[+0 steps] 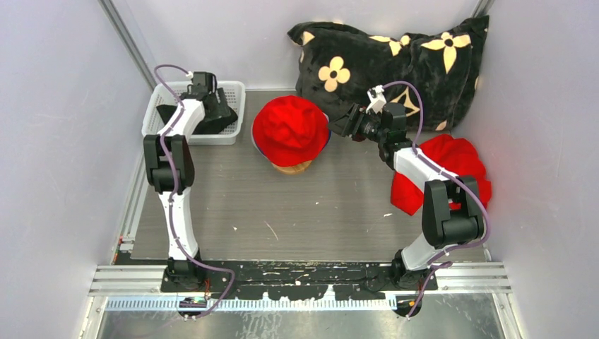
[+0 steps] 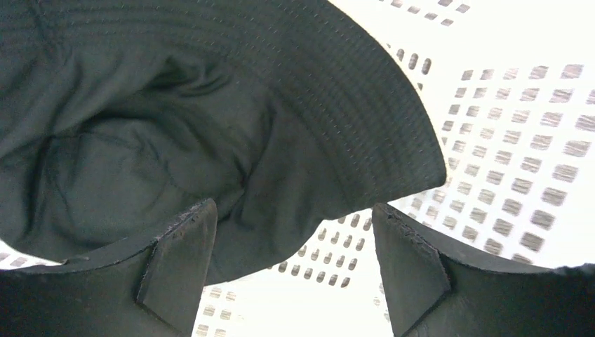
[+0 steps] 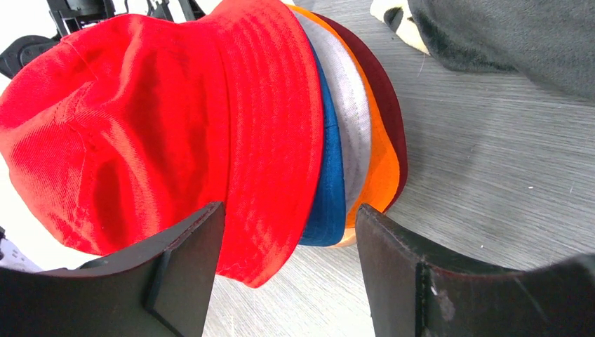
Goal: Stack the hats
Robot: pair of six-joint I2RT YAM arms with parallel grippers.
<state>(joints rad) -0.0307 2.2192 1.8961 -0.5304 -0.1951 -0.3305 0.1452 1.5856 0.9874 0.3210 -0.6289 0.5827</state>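
Note:
I can see the fold in the black hat's top below its brim (image 2: 277,189) between my open fingers, so I should keep lowering my left gripper until my fingers pinch that cloth (image 2: 290,223).
A stack of hats stands at the middle back of the table with the red hat (image 1: 291,131) on top. The right wrist view shows the red hat (image 3: 140,126) over blue (image 3: 330,189), pale grey (image 3: 351,119), orange (image 3: 382,168) and maroon (image 3: 382,84) brims. My right gripper (image 1: 350,121) is open and empty just right of the stack, with the red brim hanging between its jaws (image 3: 288,267) untouched. The black hat (image 1: 219,116) lies in a white basket (image 1: 233,88). My left gripper (image 1: 206,99) hovers open over it (image 2: 295,260), the black hat's (image 2: 175,126) brim edge between the jaws.
A black pillow with cream flowers (image 1: 395,63) leans at the back right, close behind my right gripper. A bright red cloth bundle (image 1: 452,169) lies under the right arm. The perforated basket floor (image 2: 526,140) shows beside the black hat. Walls close in on both sides.

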